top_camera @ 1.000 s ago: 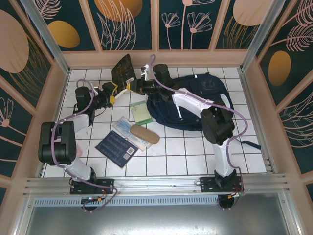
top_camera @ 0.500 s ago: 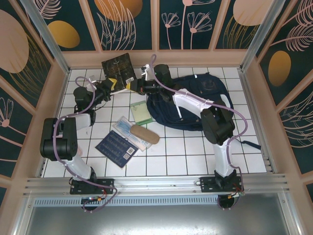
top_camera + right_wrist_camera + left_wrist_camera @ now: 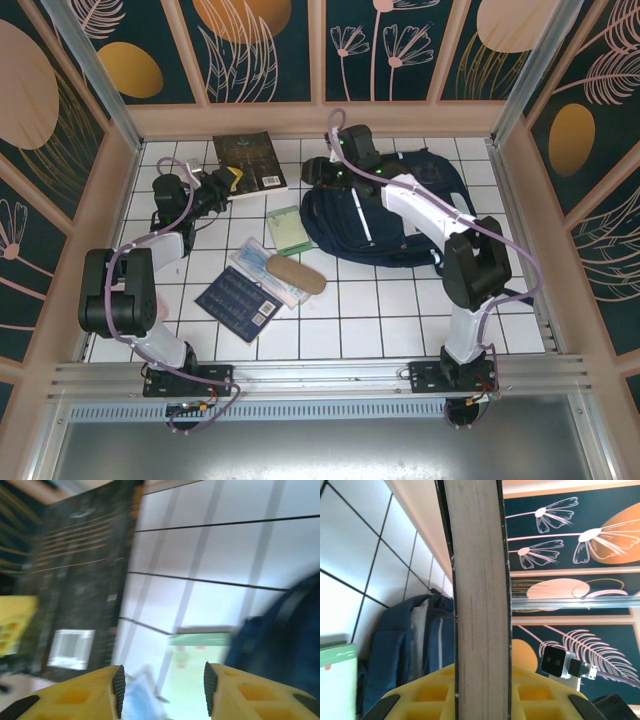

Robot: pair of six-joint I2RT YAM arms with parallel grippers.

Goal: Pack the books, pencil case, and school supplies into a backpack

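Observation:
The navy backpack's rim is in separate layers, so I expect its top panel to come up and spread wide into a grey-lined opening when the robot pulls.
The black book with gold pattern lies low over the tiles at the back wall. My left gripper is shut on its left edge, and its pale page edge stands between the yellow fingers. My right gripper hovers open and empty at the navy backpack's left top corner. Its view shows the black book, the pale green box and the backpack. On the tiles lie the green box, a clear packet, a brown pencil case and a navy book.
The wooden back wall runs just behind the black book. Side walls close in the tiled table left and right. Bare tiles stretch along the front and the right front.
My left gripper closed on the black book. My right gripper opened, let the book go and drew back right over the backpack. The book tipped from upright to lying low.

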